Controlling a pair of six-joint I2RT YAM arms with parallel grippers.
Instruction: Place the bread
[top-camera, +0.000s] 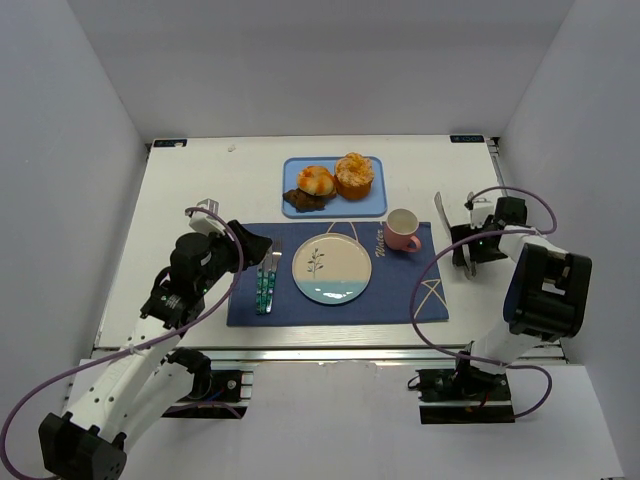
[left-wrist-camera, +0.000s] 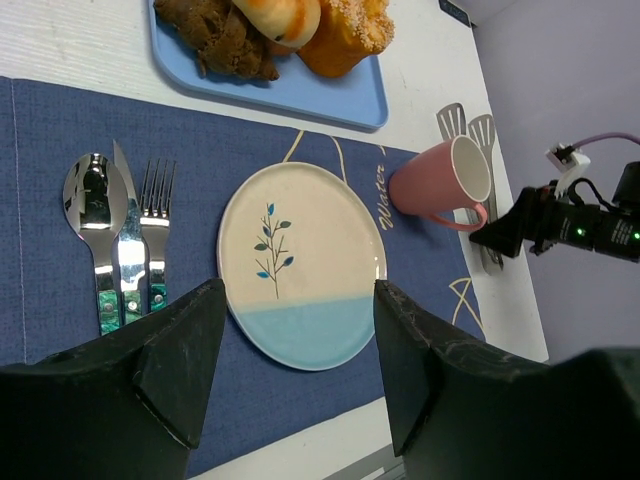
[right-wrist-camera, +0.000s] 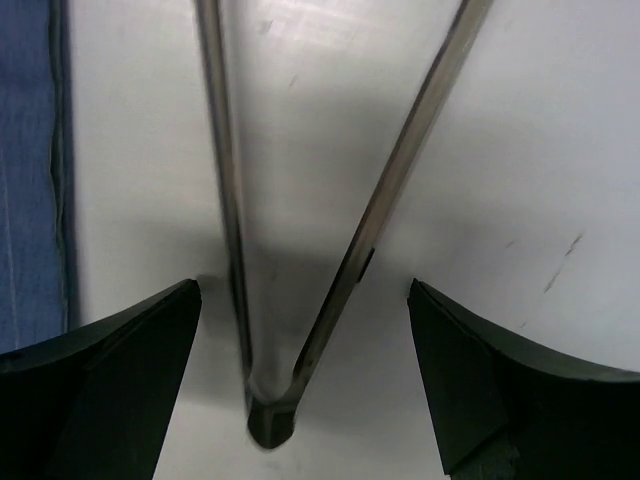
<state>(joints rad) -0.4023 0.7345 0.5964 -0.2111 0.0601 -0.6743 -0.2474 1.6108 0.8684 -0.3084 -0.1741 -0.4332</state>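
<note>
The tongs are across the mat from my left gripper, so next my right gripper grips the tongs and takes the orange muffin (top-camera: 354, 176) to the plate.
Three breads lie on a blue tray (top-camera: 371, 203) at the back: a round bun (top-camera: 316, 180), an orange muffin (top-camera: 354, 173) and a dark brown piece (top-camera: 303, 201). They also show in the left wrist view, with the bun (left-wrist-camera: 285, 18) at the top. A cream and blue plate (top-camera: 331, 268) sits on the navy placemat (top-camera: 400, 290). My left gripper (top-camera: 255, 245) is open and empty above the mat, with the plate (left-wrist-camera: 300, 262) between its fingers. My right gripper (top-camera: 468, 250) is open, straddling metal tongs (right-wrist-camera: 400, 160) that lie on the table; its fingers do not touch them.
A pink mug (top-camera: 402, 230) stands on the mat right of the plate. A spoon, knife and fork (top-camera: 268, 275) lie left of the plate. The tongs' flat tips (left-wrist-camera: 465, 125) point to the back. White walls close in the table.
</note>
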